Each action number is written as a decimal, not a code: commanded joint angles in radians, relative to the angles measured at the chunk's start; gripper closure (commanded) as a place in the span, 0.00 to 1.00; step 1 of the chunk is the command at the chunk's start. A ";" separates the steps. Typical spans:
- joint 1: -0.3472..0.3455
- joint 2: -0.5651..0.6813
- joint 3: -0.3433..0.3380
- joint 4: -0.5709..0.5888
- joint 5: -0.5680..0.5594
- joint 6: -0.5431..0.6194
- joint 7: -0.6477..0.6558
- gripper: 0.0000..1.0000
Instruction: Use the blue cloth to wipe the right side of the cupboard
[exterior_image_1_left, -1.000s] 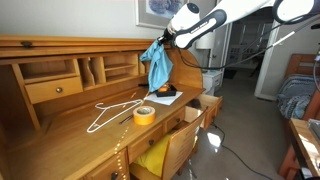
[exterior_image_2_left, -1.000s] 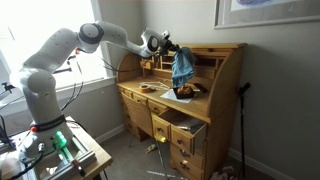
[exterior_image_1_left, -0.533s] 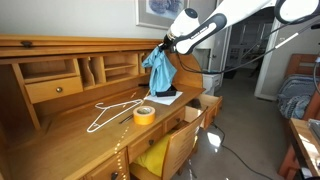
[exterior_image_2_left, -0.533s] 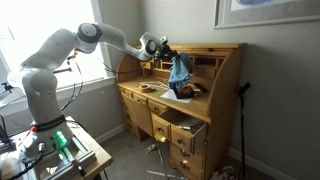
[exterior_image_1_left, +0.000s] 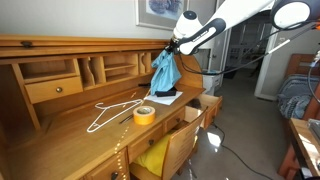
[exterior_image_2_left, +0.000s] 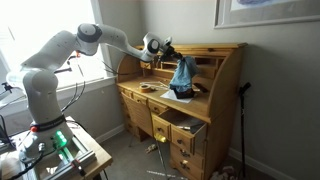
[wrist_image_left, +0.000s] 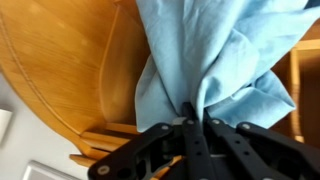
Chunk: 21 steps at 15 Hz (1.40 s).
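Observation:
My gripper should carry the blue cloth, now hanging over the black tray (exterior_image_1_left: 164, 97) short of the cupboard's side panel, over to the curved side panel (exterior_image_2_left: 223, 84) before wiping down.
The blue cloth (exterior_image_1_left: 165, 71) hangs from my gripper (exterior_image_1_left: 174, 45) inside the wooden roll-top desk cupboard (exterior_image_1_left: 60, 60), close to its curved side panel (exterior_image_1_left: 186, 72). In an exterior view the cloth (exterior_image_2_left: 182, 72) hangs over the desktop beside the gripper (exterior_image_2_left: 165, 47). In the wrist view the jaws (wrist_image_left: 196, 118) are shut on a bunched fold of the cloth (wrist_image_left: 215, 50), with the curved wooden side wall (wrist_image_left: 70, 70) next to it.
On the desktop lie a white wire hanger (exterior_image_1_left: 108, 112), a yellow tape roll (exterior_image_1_left: 144, 113) and a dark tray with an orange item (exterior_image_1_left: 165, 97). A drawer (exterior_image_1_left: 170, 140) stands open with a small item inside. A bed (exterior_image_1_left: 298, 95) and cables are nearby.
My gripper has carried the cloth sideways toward the cupboard's side panel; the cloth now hangs narrower and closer to the wood.

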 joint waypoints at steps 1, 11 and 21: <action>0.039 0.064 -0.170 -0.018 -0.010 -0.068 0.156 0.99; 0.075 0.193 -0.434 -0.074 -0.040 -0.185 0.445 0.95; -0.007 0.182 -0.311 -0.062 -0.020 -0.190 0.433 0.99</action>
